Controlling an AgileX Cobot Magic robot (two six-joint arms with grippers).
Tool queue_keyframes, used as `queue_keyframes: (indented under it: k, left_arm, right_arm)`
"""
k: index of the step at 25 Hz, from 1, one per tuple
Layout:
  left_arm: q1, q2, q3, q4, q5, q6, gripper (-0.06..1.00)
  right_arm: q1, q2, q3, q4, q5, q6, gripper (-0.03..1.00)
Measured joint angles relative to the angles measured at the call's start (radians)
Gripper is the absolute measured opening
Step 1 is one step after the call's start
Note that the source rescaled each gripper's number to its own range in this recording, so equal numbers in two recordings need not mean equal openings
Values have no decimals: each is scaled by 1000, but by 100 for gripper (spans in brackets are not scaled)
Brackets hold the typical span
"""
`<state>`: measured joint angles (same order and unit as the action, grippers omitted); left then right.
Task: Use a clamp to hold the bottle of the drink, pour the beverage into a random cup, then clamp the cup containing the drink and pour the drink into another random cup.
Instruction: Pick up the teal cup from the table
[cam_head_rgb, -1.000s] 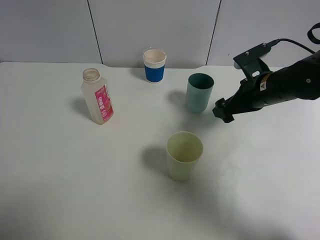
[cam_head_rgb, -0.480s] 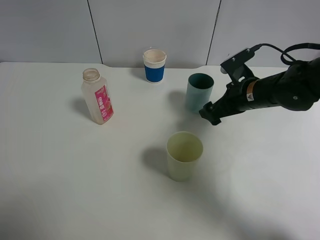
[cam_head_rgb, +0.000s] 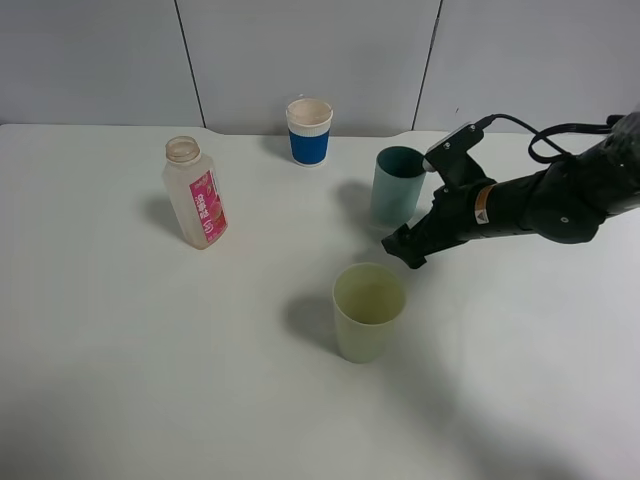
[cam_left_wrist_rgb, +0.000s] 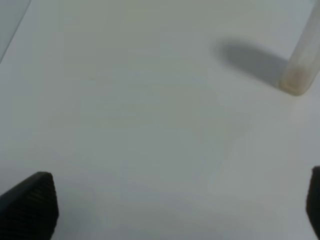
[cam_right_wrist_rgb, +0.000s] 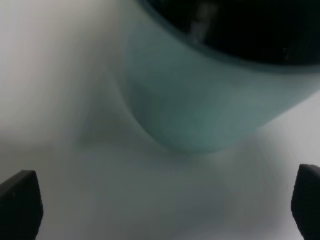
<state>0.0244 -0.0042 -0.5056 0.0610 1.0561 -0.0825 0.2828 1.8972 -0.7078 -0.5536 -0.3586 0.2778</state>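
Note:
Next, I raise my right gripper and swing it back around the cup's sides (cam_head_rgb: 397, 186) before closing it, because its open fingers are low in front of the teal cup's base (cam_head_rgb: 389, 216).
The bottle (cam_head_rgb: 195, 193), translucent with a pink label and no cap, stands upright at the left of the table; its base (cam_left_wrist_rgb: 299, 80) shows far ahead in the left wrist view. A teal cup (cam_head_rgb: 399, 185) stands at the middle right, and the pale yellow-green cup (cam_head_rgb: 368, 312) stands nearer the front. My right gripper (cam_head_rgb: 405, 245) hovers low beside the teal cup's base, open. In the right wrist view the teal cup (cam_right_wrist_rgb: 200, 100) fills the space just beyond the spread fingertips (cam_right_wrist_rgb: 20, 205). My left gripper (cam_left_wrist_rgb: 172, 210) is open over bare table.
A white cup with a blue band (cam_head_rgb: 309, 131) stands at the back by the wall. The right arm's cable (cam_head_rgb: 545, 135) loops above the table at the right. The white table (cam_head_rgb: 150, 380) stretches to the front and left.
The right arm has swung left and down, bringing its open gripper from the teal cup's right side to just in front of its base. The bottle and all three cups have stayed put.

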Motion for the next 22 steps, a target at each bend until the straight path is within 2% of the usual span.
queue_keyframes:
  k: [9, 22]
  left_arm:
    - [0, 0, 0, 0, 0, 0, 100]
    - [0, 0, 0, 0, 0, 0, 100]
  right_arm:
    - [-44, 16, 0, 1, -128, -73, 100]
    - [-113, 26, 0, -17, -309, -77, 100]
